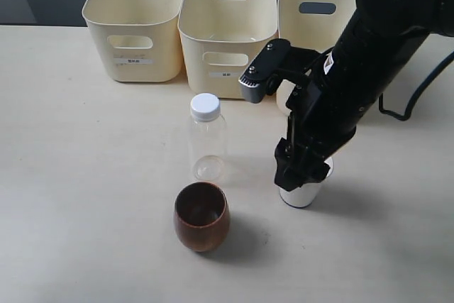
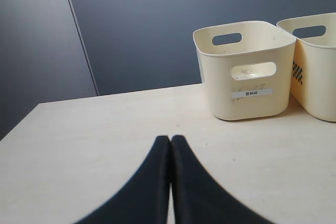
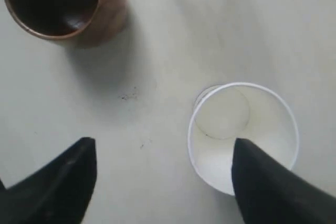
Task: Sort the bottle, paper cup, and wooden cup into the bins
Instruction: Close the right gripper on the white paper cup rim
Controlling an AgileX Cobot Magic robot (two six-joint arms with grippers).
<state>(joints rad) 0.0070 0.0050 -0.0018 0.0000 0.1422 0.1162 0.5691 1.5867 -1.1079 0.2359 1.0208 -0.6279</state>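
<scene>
The paper cup's opening should stay round when I lift the cup, because my right gripper's fingers straddle just one side of the white paper cup.
The white paper cup stands upright on the table, and my right gripper is open right above it. One finger hangs over the cup's mouth, the other stands outside its wall over bare table. In the exterior view the right gripper hides most of the paper cup. The clear bottle with its white cap stands upright at centre. Just in front of it sits the brown wooden cup, upright. My left gripper is shut and empty over bare table, outside the exterior view.
Three cream-yellow bins line the back of the table: left, middle and right, the right one partly behind my right arm. A black cable trails at the right. The left wrist view shows two bins.
</scene>
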